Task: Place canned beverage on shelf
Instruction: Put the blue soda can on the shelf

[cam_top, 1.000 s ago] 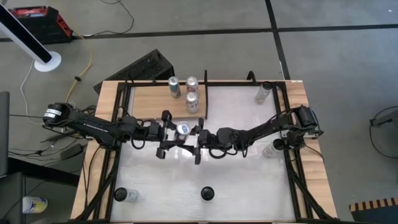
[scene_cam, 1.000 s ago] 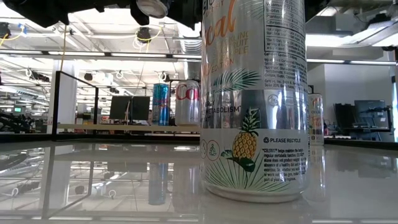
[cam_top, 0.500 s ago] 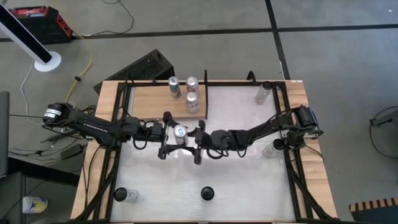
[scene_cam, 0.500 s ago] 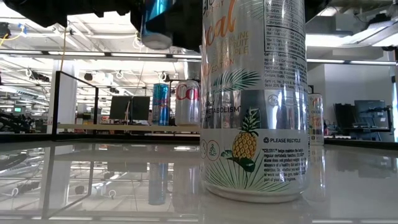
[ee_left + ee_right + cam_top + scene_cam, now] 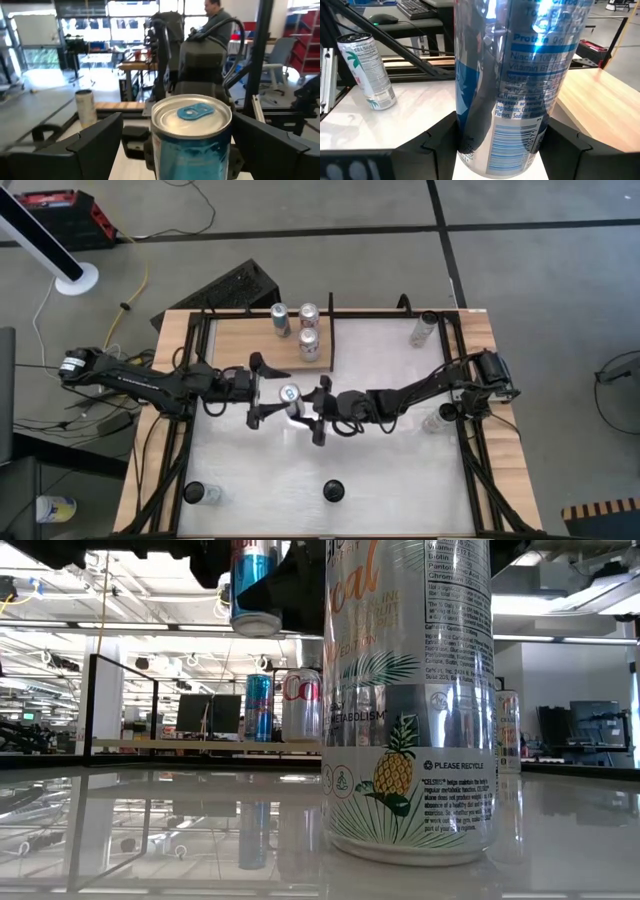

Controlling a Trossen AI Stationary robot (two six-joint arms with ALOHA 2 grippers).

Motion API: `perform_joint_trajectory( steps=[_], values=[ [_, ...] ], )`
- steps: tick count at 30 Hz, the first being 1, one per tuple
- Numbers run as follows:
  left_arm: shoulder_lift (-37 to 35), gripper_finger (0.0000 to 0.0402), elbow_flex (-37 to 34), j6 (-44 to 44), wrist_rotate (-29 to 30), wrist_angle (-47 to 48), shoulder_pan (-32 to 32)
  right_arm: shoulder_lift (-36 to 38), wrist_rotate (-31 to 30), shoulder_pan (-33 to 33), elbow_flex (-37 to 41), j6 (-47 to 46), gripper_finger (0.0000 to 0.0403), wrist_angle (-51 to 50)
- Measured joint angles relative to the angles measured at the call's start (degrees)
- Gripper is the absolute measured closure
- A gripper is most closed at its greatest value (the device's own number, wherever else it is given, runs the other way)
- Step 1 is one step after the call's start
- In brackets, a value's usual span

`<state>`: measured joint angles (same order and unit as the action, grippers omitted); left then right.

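My left gripper should take the can's top end point(image 5: 191, 131) for the empty spot on the shelf, because my right gripper is holding the blue and silver can near its bottom point(image 5: 501, 166).
A blue and silver can point(image 5: 290, 395) hangs upright above the middle of the white table, held in my right gripper point(image 5: 302, 400), which reaches in from the right. My left gripper point(image 5: 256, 390) stands just left of the can, wide open. Its fingers stand clear on both sides of the can in the left wrist view point(image 5: 192, 130). The wood-grain shelf point(image 5: 240, 342) lies at the far left and three cans point(image 5: 308, 330) stand on its right end. In the low view the held can point(image 5: 255, 590) hangs well above the tabletop. My right gripper pinches the can's side wall point(image 5: 470, 135) between its two fingers point(image 5: 435, 142), one on each side. The fingers come in level from the table's right. The can stands upright in the hold, top up, lifted clear of the table.
Single cans stand on the table at the far right point(image 5: 423, 328), by the right rail point(image 5: 435, 420), near left point(image 5: 195, 493) and near centre point(image 5: 333, 490). The last stands large before the low camera point(image 5: 405, 700). Black rails point(image 5: 200, 370) border the table.
My left gripper has drawn back slightly toward the table's left edge and has opened wide. The can has stayed with my right gripper, has come lower, and has turned from tipped to upright.
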<state>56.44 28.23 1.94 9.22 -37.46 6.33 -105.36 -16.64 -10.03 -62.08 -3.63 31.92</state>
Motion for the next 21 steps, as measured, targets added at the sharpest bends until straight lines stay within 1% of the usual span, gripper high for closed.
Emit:
perform_joint_trajectory(
  steps=[2,4,7,9,14,17,21],
  values=[
    [0.2,0.0052,0.0,-2.3,0.4,0.6,-0.6,0.0,0.0,0.1,0.0,0.0,0.0158,0.0],
    [0.9,0.0052,0.0,-5.0,-0.6,0.5,-1.4,0.0,-0.5,0.2,0.0,-0.5,0.0158,0.0],
    [1.1,0.0052,0.0,-6.9,-2.1,1.0,-2.4,0.0,-2.3,0.4,0.0,-0.4,0.0158,-0.6],
    [1.2,0.0052,0.0,-7.1,-2.5,0.9,-2.6,0.0,-3.1,0.5,0.0,-0.4,0.0158,-1.3],
    [1.2,0.0051,0.0,-5.9,-3.0,0.9,-2.6,0.1,-2.5,0.8,0.0,-0.3,0.0158,-3.0],
    [1.2,0.0051,0.0,-5.7,-4.2,0.8,-2.9,0.1,-2.5,1.0,0.0,-0.3,0.0158,-4.3],
    [1.9,0.0051,0.1,-6.9,-3.8,0.5,-3.9,0.1,-2.3,1.3,-0.1,-0.3,0.0158,-4.0]
  ],
)
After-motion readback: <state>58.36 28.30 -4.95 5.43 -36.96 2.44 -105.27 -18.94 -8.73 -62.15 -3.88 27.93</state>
